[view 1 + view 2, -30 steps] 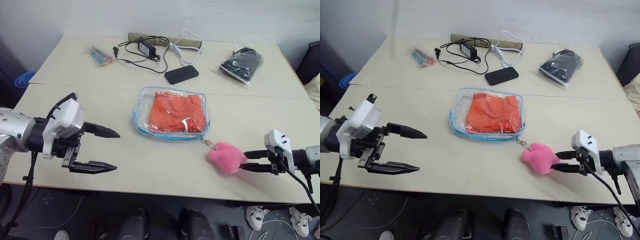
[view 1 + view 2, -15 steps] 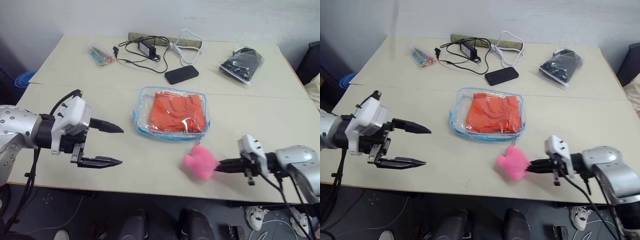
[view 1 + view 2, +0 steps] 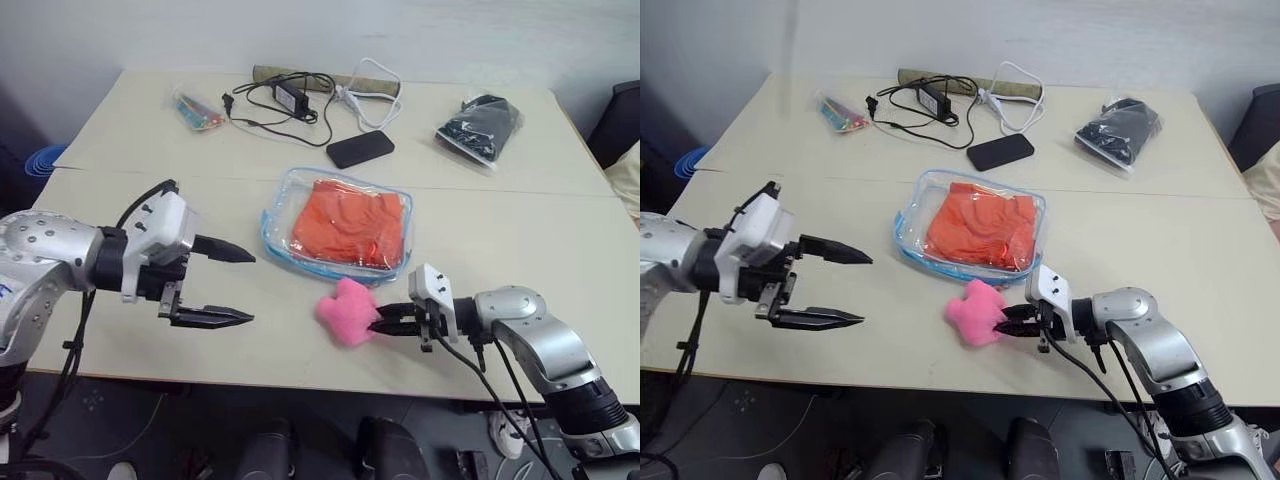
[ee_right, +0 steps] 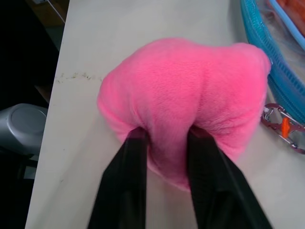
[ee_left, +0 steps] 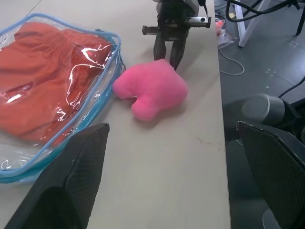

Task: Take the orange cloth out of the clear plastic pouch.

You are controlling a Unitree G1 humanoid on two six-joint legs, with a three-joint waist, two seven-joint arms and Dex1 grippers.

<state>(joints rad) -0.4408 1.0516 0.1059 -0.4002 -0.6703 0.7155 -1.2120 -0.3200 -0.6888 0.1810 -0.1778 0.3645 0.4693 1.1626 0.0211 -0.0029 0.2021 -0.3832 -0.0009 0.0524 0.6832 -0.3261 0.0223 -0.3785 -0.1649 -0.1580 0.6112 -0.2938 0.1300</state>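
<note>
The clear plastic [image 3: 284, 233] is loose and wavy next to the blue zipper edge [image 3: 305, 266], so the pouch's top will curve up and form an opening when I lift it.
The clear plastic pouch [image 3: 283, 255] with light blue trim lies flat mid-table, and the orange cloth [image 3: 348, 222] is folded inside it. A pink plush [image 3: 345, 312] sits just in front of the pouch, beside a metal zipper pull [image 4: 281, 129]. My right gripper [image 3: 378, 322] is shut on the plush from the right, its fingers [image 4: 126, 191] pressed into the fur. My left gripper [image 3: 250, 288] hovers open to the left of the pouch, pointing at it, with nothing between its fingers. The left wrist view shows the pouch [image 5: 102, 81], the plush [image 5: 152, 90] and the right gripper [image 5: 170, 57].
At the back of the table lie a black phone [image 3: 360, 149], a charger with cables [image 3: 295, 98], a clear bag of black items [image 3: 482, 126] and a tiny bag of coloured bits [image 3: 198, 112]. The table's front edge [image 3: 300, 365] runs close under both grippers.
My right gripper has carried the pink plush leftward along the table's front, to just under the pouch. The pouch has turned slightly. My left gripper edged toward the pouch, still open.
</note>
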